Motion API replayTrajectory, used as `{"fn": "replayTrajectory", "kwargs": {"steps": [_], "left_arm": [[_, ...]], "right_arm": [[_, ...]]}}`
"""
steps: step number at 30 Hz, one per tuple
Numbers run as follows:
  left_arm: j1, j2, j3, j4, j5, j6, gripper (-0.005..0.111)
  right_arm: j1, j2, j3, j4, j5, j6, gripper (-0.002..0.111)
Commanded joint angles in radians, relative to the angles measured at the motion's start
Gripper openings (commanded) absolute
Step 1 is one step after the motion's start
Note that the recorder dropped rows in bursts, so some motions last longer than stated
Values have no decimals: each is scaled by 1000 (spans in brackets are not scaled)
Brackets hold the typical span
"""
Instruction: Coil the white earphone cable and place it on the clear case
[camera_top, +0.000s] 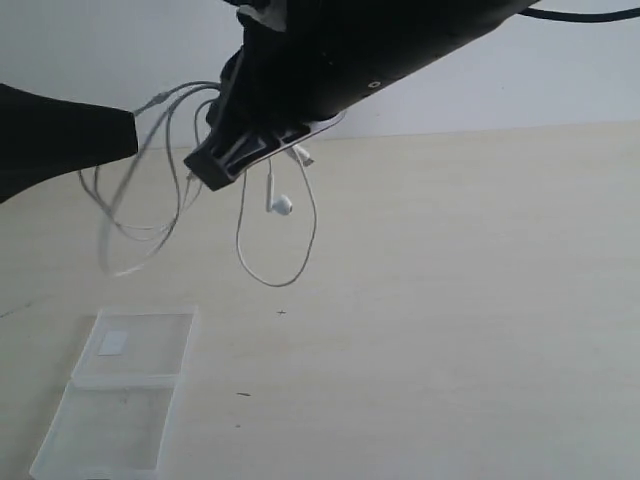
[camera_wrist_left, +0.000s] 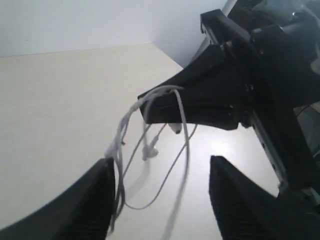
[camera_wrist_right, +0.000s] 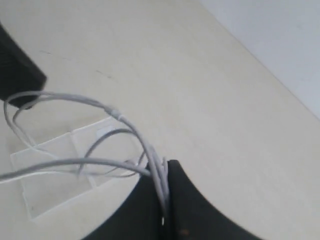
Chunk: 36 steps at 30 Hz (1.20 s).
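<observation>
Next, I draw my left gripper clear before my right gripper carries the cable to the clear case (camera_top: 117, 390), as the cable's loops (camera_top: 92, 188) hang around my left gripper's finger.
The white earphone cable (camera_top: 281, 285) hangs in the air in several loose loops, one earbud (camera_top: 281, 206) dangling. My right gripper (camera_top: 205, 168) reaches across from the upper right and is shut on a bundle of its strands (camera_wrist_right: 161, 177). My left gripper (camera_wrist_left: 161, 161) is open, fingers wide apart; strands run along the inner side of one finger (camera_wrist_left: 102, 195), and I cannot tell if they rest on it. In the exterior view its tip (camera_top: 130, 130) meets the cable at the left. The clear case (camera_top: 120, 400) lies open and flat below on the table, its white label (camera_top: 113, 343) on the far half.
The pale wooden table (camera_top: 450, 300) stretches to the right of the case. A light wall (camera_top: 560, 70) rises behind its far edge. The right arm's black body (camera_top: 380, 50) crosses the top of the exterior view.
</observation>
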Motion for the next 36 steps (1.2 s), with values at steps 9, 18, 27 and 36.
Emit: {"fn": "replayTrajectory", "kwargs": {"steps": [9,18,27,36], "left_arm": [[1,1,-9,3,100,-18,41],[79,-25,-9,3,246,-22,0],[291,-243,116,3,246,-56,0],[344,-539,272,3,265,-79,0]], "right_arm": [[-86,-9,-7,-73,40,38,0],[-57,-37,-7,37,261,36,0],[121,47,-94,28,329,219,0],[129,461,-554,137,584,488,0]]}}
